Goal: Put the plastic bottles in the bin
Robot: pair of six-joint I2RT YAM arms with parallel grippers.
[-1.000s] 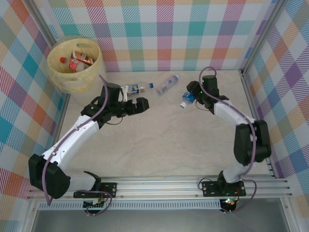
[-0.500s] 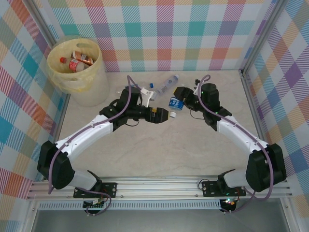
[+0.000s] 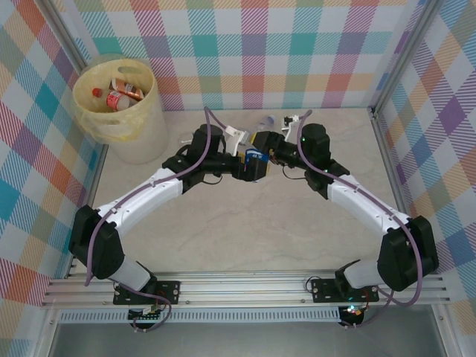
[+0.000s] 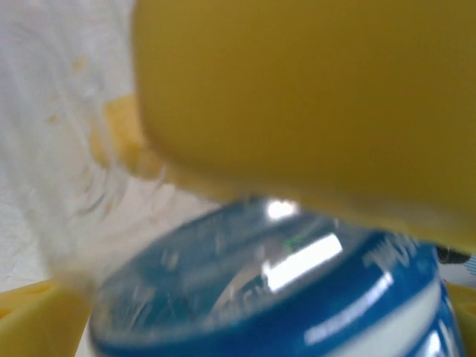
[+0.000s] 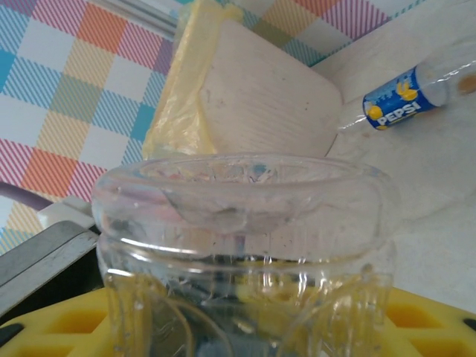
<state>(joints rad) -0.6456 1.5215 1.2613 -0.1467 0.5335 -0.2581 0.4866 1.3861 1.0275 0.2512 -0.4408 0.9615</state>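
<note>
The bin (image 3: 115,100) is across from my right gripper, which is holding the bottle. My left gripper should therefore take the bottle by its blue label (image 3: 256,156) and bring it to the bin.
A clear plastic bottle with a blue label (image 3: 254,158) hangs above the table's far middle, where the two arms meet. My right gripper (image 3: 266,149) is shut on it; in the right wrist view its clear base (image 5: 245,245) sits between my yellow pads (image 5: 67,320). My left gripper (image 3: 250,162) stands open around the same bottle, whose blue label (image 4: 297,297) shows close under one yellow pad (image 4: 312,97). The pale-yellow bin (image 3: 141,123) stands at the far left with bottles (image 3: 123,93) inside.
A blue-labelled Pepsi bottle (image 5: 405,97) lies on the table beside the bin's wall (image 5: 260,89). Part of another clear bottle (image 3: 265,120) shows behind the grippers. Checked walls close the back and sides, with metal rails along the right and near edges.
The right arm carried the bottle leftward and the left arm swung right from near the bin. The two grippers now meet, the left one's jaws around the bottle.
</note>
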